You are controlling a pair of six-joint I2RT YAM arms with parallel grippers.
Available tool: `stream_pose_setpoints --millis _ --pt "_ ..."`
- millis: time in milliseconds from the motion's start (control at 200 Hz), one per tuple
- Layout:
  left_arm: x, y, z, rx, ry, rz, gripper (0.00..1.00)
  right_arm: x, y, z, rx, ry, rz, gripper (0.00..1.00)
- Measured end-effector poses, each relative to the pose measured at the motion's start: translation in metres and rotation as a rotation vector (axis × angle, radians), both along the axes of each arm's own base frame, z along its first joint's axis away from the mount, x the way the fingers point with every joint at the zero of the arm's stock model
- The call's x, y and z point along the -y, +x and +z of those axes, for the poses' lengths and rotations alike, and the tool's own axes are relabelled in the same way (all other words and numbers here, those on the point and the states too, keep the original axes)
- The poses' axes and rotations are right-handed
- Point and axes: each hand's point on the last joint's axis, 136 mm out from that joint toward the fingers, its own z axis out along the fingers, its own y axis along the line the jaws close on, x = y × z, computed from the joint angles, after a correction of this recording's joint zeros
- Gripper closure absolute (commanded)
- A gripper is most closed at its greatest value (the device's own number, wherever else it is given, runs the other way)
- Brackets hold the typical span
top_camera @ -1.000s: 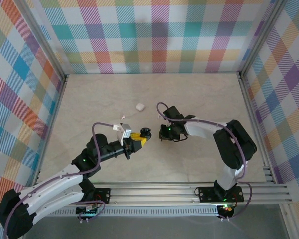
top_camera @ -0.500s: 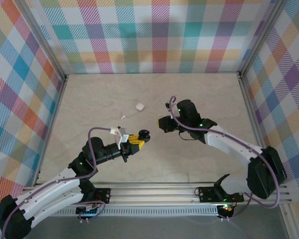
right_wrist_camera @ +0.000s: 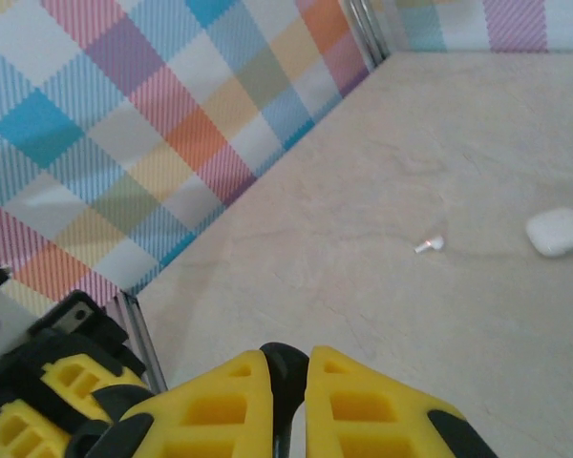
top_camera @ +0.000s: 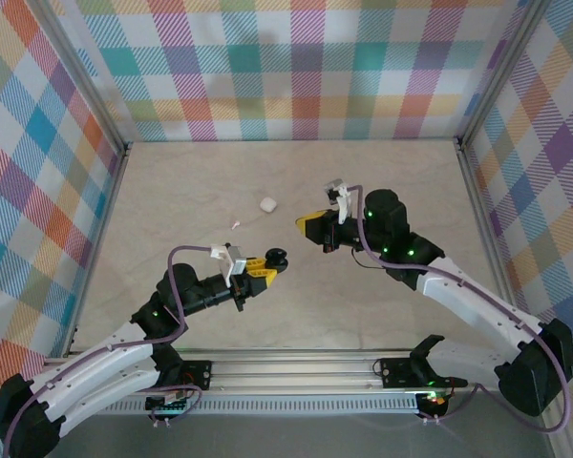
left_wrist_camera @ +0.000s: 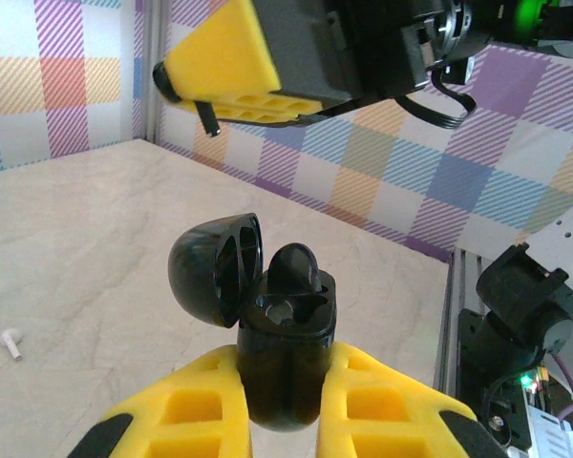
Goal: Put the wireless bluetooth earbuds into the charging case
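Note:
The held earbud's stem points down and the black case's empty slot faces up, so my right gripper should keep moving toward that slot and let the earbud go there.
My left gripper is shut on the body of an open black charging case, held upright off the table with its lid swung to the left. One black earbud sits in a slot; the slot beside it is empty. My right gripper hovers up and to the right of the case, shut on a second black earbud, whose stem pokes out below the yellow fingers. A white earbud lies loose on the table.
A closed white charging case rests on the table behind the grippers, also in the right wrist view to the right of the white earbud. Plaid walls and metal rails enclose the beige table.
The right arm has swung out and lifted, carrying its gripper from low beside the black case up and slightly back. The left gripper shifted only a little with the case.

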Motion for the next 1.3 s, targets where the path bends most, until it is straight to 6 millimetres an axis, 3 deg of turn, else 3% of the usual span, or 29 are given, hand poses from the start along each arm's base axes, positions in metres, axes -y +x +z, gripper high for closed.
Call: stream_pose_setpoints --millis 625,850,1305 --pt "0.0 0.007 0.003 0.017 -0.007 0.029 1.0 -0.043 -0.056 0.051 0.248 0.059 0.202 0.88" --pt "0.002 0.01 0.011 0.029 -0.018 0.035 1.0 -0.05 -0.066 0.055 0.317 0.088 0.282 0.85" --pt "0.0 0.011 0.018 0.041 -0.031 0.045 1.0 -0.057 -0.079 0.043 0.436 0.048 0.347 0.83"
